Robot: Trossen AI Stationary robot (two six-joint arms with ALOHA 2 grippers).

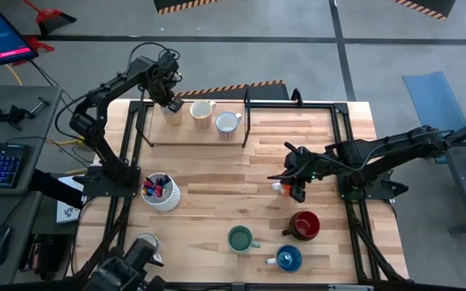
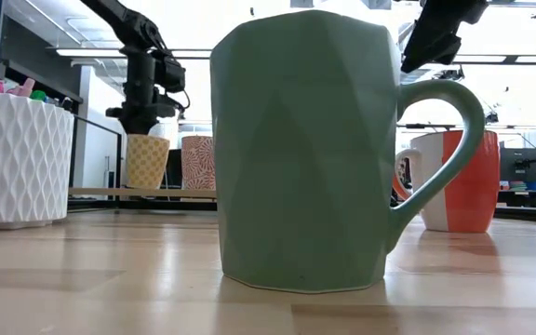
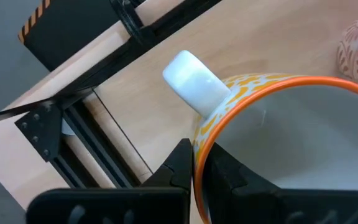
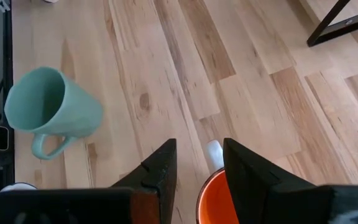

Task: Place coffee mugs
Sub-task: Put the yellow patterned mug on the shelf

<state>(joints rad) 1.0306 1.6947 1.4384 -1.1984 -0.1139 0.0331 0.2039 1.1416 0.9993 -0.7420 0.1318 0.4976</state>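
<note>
The yellow-patterned mug [image 2: 147, 163] is upright at the rack's board and clear of its neighbour. My left gripper continues to move toward the board's open end [image 1: 155, 126] and lets go there.
My left gripper [image 1: 171, 103] [image 3: 194, 155] is at the far left of the table, shut on a white mug with a yellow pattern and an orange rim [image 3: 278, 124] [image 2: 147, 160] on a low rack [image 1: 192, 142]. Two more pale mugs [image 1: 202, 113] [image 1: 227, 123] stand on the rack beside it. My right gripper [image 1: 295, 187] [image 4: 197, 155] hangs open above an orange-and-white mug [image 1: 279, 187] [image 2: 463, 181] [image 4: 219, 199] that stands upright on the table. A dark red mug [image 1: 304, 225], a green one [image 1: 239, 238] [image 4: 48, 106] and a blue one [image 1: 288, 259] stand nearer. My left gripper pinches the mug's rim [image 3: 199, 140] beside the white handle [image 3: 194, 81], with one finger outside the wall [image 3: 179, 168] and one inside [image 3: 229, 177]. The fingers come from above, pointing down. The mug is upright, and its base sits at the rack's board [image 2: 110, 192].
A white pen holder with a raised diamond pattern, filled with markers [image 1: 160, 192] [image 2: 17, 154], stands at the left middle of the table. The rack's dark posts [image 1: 247, 121] rise beside the placed mugs. Bare wood lies between the rack and the near mugs. Another pale mug [image 1: 146, 242] shows near the near-left edge.
</note>
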